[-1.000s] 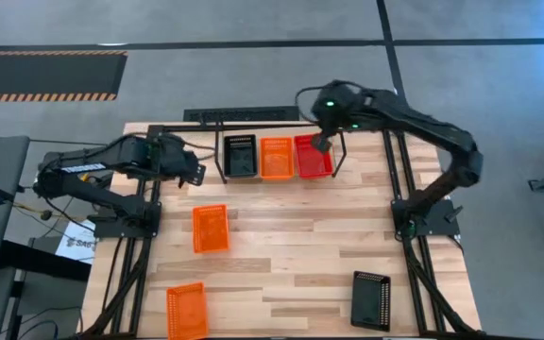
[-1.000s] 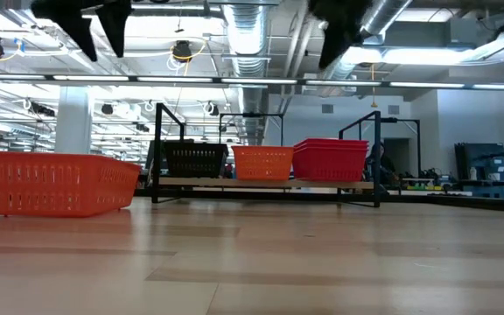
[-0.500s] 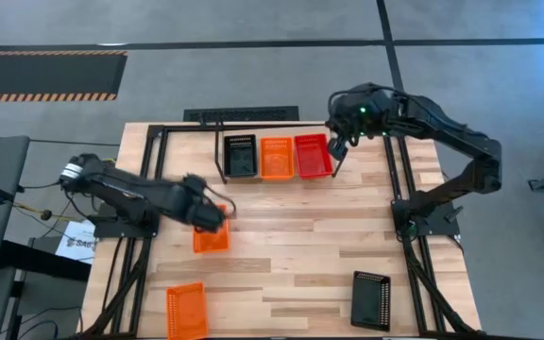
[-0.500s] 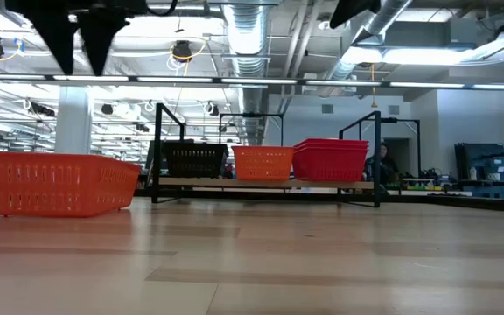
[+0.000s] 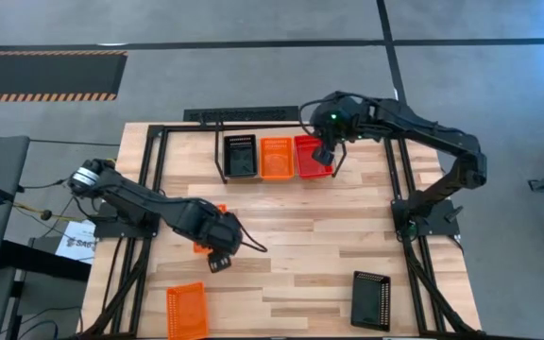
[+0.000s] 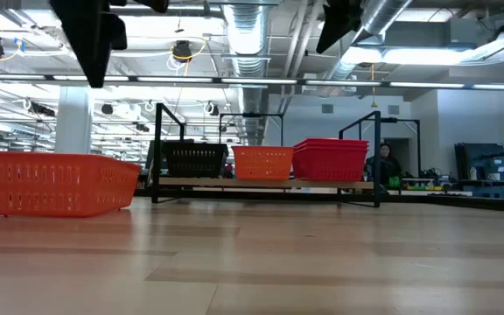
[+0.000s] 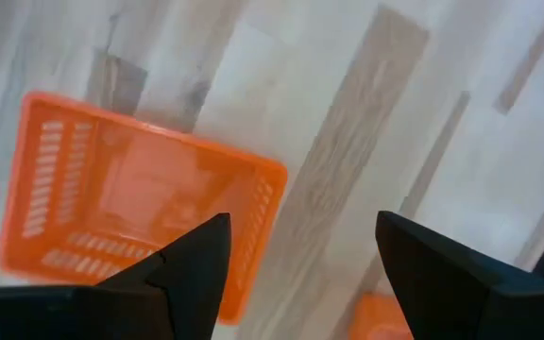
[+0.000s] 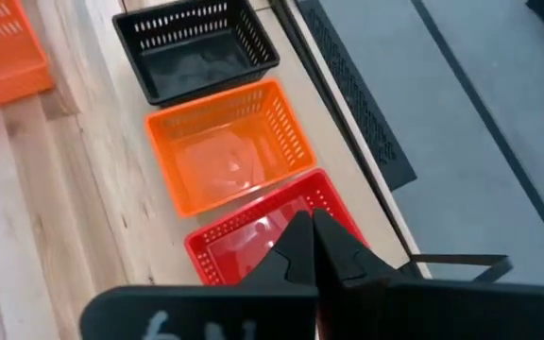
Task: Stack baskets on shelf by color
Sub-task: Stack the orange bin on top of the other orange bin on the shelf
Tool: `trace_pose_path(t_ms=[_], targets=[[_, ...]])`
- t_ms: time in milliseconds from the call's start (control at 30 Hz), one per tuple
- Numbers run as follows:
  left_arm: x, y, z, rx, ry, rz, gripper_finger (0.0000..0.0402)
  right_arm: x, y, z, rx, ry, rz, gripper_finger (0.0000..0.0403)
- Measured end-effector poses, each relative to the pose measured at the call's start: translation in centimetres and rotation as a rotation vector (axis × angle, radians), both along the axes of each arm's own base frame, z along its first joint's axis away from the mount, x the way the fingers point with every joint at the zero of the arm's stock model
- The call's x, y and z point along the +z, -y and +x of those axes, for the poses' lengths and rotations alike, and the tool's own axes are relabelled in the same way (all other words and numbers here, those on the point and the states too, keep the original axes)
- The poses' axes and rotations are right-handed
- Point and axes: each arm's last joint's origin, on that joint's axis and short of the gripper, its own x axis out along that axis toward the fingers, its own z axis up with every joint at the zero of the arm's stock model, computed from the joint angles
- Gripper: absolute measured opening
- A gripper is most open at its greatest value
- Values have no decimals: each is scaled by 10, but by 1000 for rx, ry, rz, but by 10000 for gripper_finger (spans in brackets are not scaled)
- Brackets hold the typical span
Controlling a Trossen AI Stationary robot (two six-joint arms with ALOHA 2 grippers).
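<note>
The loose orange basket's short rim [image 7: 264, 236] is slanted and outside my left gripper's open fingers. I should swing back square over that rim before I lift the basket.
On the shelf [image 6: 269, 183] at the table's far edge stand a black basket [image 5: 240, 156], an orange basket [image 5: 276, 157] and a red basket [image 5: 310, 161], which rises higher than its neighbours [image 6: 331, 159]. My right gripper [image 5: 324, 151] hangs shut above the red basket [image 8: 253, 231]. My left gripper [image 5: 220, 262] is open, pointing down above the table just past the near right corner of a loose orange basket [image 7: 140, 208], which lies flat on the table. Nothing is between its fingers.
A second loose orange basket [image 5: 185, 310] lies at the near left edge, and a black basket [image 5: 370, 298] lies at the near right. The middle of the wooden table [image 5: 319, 227] is bare. Black rail frames run along both sides of the table.
My left gripper has swung from the far left, beside the shelf, toward the table's near edge and middle, sinking and rolling its wrist; it has passed over the loose orange basket. My right gripper has swung a little right and come back over the red basket, still shut.
</note>
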Motion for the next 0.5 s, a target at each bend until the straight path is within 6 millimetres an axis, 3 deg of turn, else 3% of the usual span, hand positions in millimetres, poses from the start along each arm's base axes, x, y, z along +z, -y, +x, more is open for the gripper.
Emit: trace_pose_path(t_ms=[200,500], targets=[[-9,0,-3,-197,-110,39,251,-5,-7,7,47,-14,20,1],[-15,4,-1,-186,-145,-3,251,18,-34,-8,154,86,1,1]])
